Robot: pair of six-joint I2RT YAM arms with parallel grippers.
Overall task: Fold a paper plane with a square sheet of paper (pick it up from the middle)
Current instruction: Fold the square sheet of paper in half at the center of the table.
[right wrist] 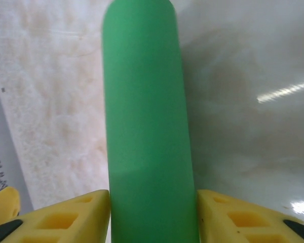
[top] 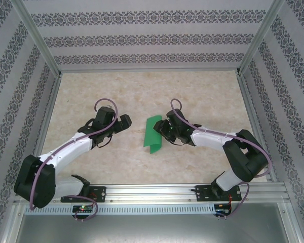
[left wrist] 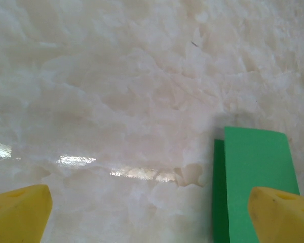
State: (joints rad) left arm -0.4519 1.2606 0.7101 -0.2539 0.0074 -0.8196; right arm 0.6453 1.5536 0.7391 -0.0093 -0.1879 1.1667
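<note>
The green paper's layers are lying crooked at the paper's near end (top: 152,147), so next my right gripper straightens and holds them before my left gripper closes over the paper (top: 150,129).
The green sheet of paper (top: 153,134) is folded into a narrow long band and sits mid-table between the two arms. My right gripper (top: 165,129) comes at it from the right. In the right wrist view the paper (right wrist: 144,126) bows upward between the yellow fingers (right wrist: 76,217), which press on both of its long sides. My left gripper (top: 125,123) hovers just left of the paper, open and holding nothing. In the left wrist view the paper's layered end (left wrist: 253,172) is bowed up, its layers apart, near that gripper's right fingertip (left wrist: 278,212). The paper plane is out of view.
The marbled beige tabletop (top: 202,91) has free room behind and beside the paper. Patterned walls (top: 142,38) and aluminium posts (top: 38,38) enclose it. A metal rail (top: 157,192) carrying the arm bases runs along the near edge.
</note>
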